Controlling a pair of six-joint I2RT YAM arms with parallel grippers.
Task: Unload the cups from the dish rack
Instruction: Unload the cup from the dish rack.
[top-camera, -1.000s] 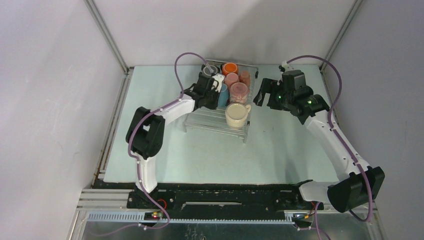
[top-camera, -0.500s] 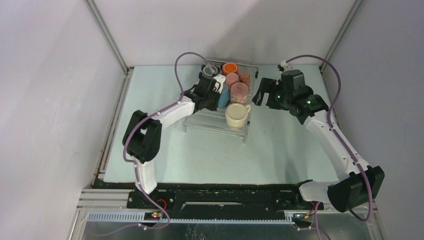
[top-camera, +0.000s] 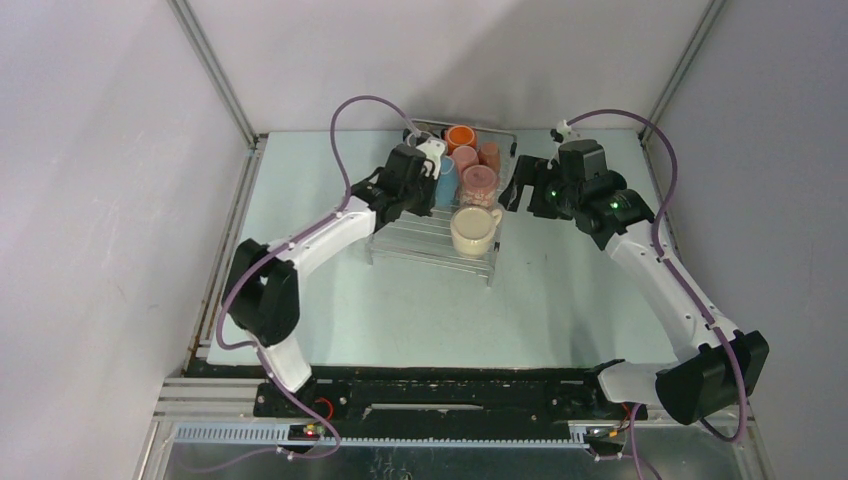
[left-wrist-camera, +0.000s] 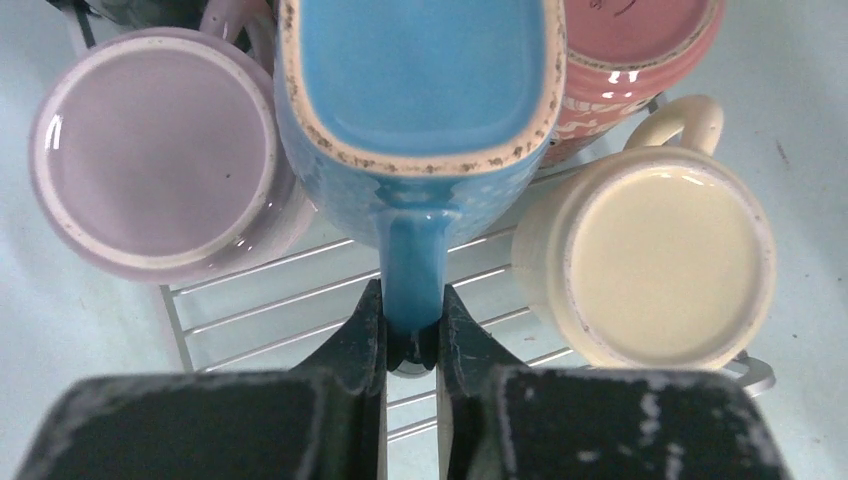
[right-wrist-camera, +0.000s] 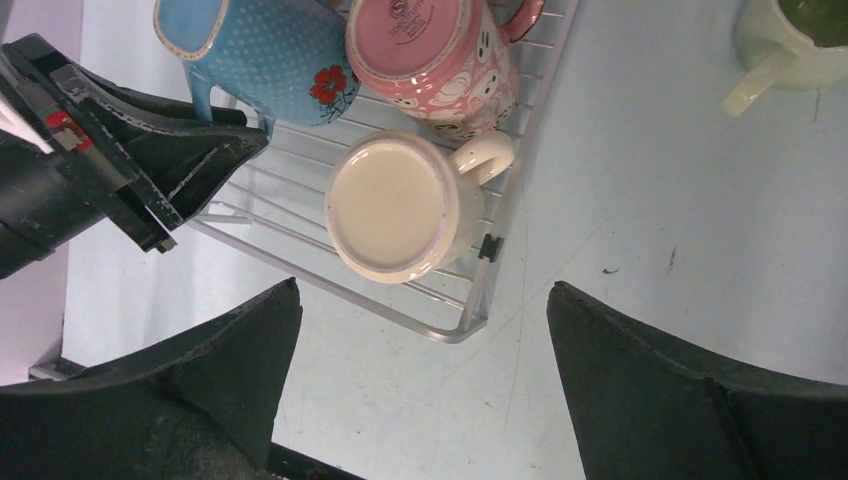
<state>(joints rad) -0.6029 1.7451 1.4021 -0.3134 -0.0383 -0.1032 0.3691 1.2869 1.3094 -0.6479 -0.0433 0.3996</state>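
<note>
The blue cup's rim (right-wrist-camera: 343, 108) is free because my left gripper is holding only the blue cup's handle (left-wrist-camera: 414, 268), so my right gripper goes on toward the cup's rim before its fingers close there.
The dish rack (top-camera: 432, 240) (left-wrist-camera: 262, 312) (right-wrist-camera: 468, 322) stands mid-table with several cups on it. My left gripper (top-camera: 430, 180) (left-wrist-camera: 412, 300) is shut on the handle of the blue cup (left-wrist-camera: 420, 90) (right-wrist-camera: 265, 55) (top-camera: 447, 186), which is upside down. Beside it are a lilac cup (left-wrist-camera: 160, 165), a cream cup (left-wrist-camera: 655, 260) (top-camera: 474, 230) (right-wrist-camera: 395, 205) and a speckled pink cup (right-wrist-camera: 430, 60) (top-camera: 479, 183). An orange cup (top-camera: 461, 136) stands at the rack's far end. My right gripper (top-camera: 516, 192) (right-wrist-camera: 422, 290) hangs open above the rack's right corner, holding nothing.
A pale green cup (right-wrist-camera: 790, 40) stands on the table to the right of the rack. The left gripper's black body (right-wrist-camera: 150, 160) reaches into the right wrist view beside the blue cup. White walls enclose the table on three sides.
The left jaws have closed a little tighter on the blue cup's handle, and the left arm's elbow has swung out to the left. The right gripper has drifted slightly toward the rack.
</note>
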